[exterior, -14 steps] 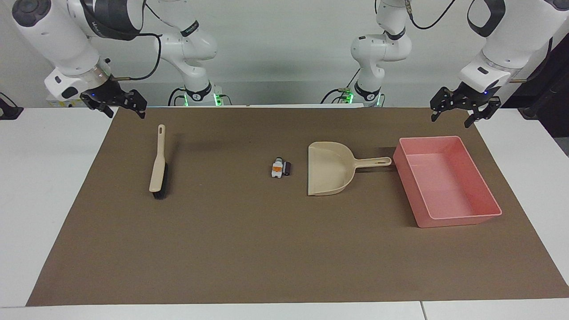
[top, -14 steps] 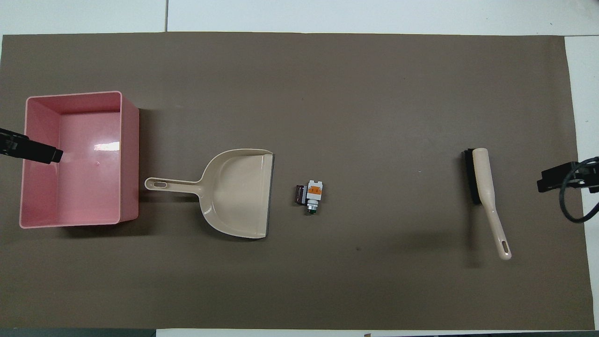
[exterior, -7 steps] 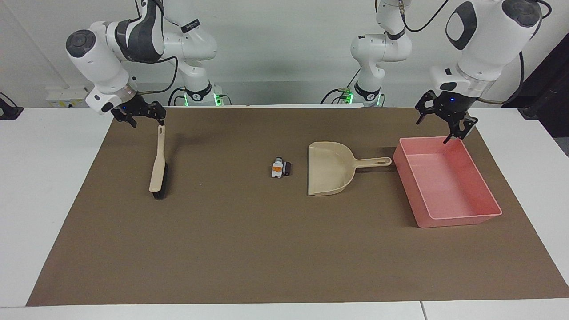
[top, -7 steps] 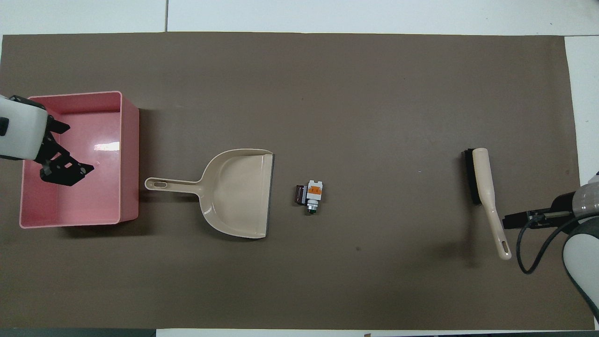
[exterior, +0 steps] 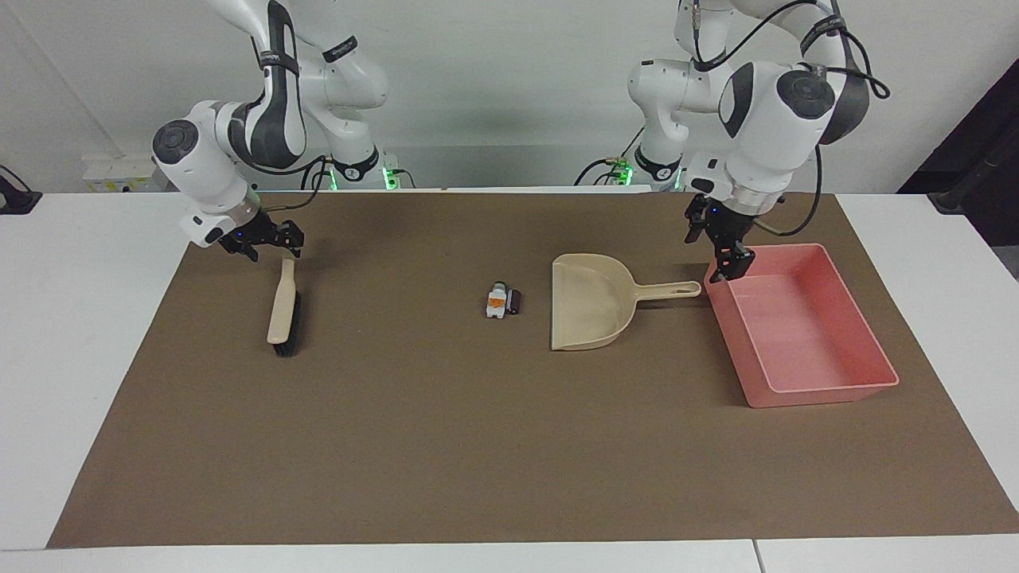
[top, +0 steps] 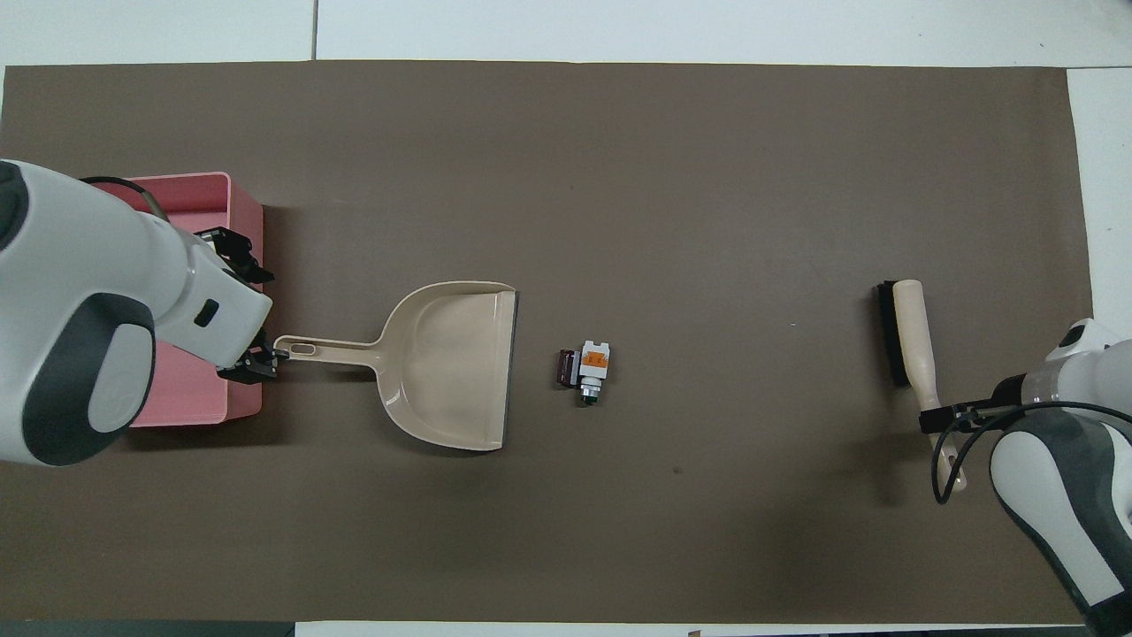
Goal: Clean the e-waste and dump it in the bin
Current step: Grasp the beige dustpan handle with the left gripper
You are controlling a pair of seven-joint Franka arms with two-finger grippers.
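Observation:
I see the black bit [top: 568, 368] only rests [top: 580, 370] against the white-grey bit, so it should come away from that bit when I sweep them into the dustpan.
The e-waste lies mid-mat: a white-grey bit with an orange patch [exterior: 496, 303] [top: 594, 361] touching a small black bit [exterior: 514, 302] [top: 566, 368]. The beige dustpan [exterior: 589, 306] [top: 451, 363] lies beside them, its mouth toward them and its handle pointing at the pink bin [exterior: 820, 396] [top: 243, 212]. My left gripper [exterior: 716, 248] is open, in the air over the bin's corner by the tip of the dustpan handle. My right gripper [exterior: 268, 243] [top: 939, 416] is open, low over the handle end of the brush [exterior: 283, 306] [top: 906, 332].
Everything lies on a brown mat [exterior: 446, 446] on the white table. The brush lies toward the right arm's end, the bin toward the left arm's end.
Both grippers have come down and inward from the mat's corners: the left from above the bin to the dustpan handle's tip, the right onto the brush handle's end. Nothing on the mat has moved.

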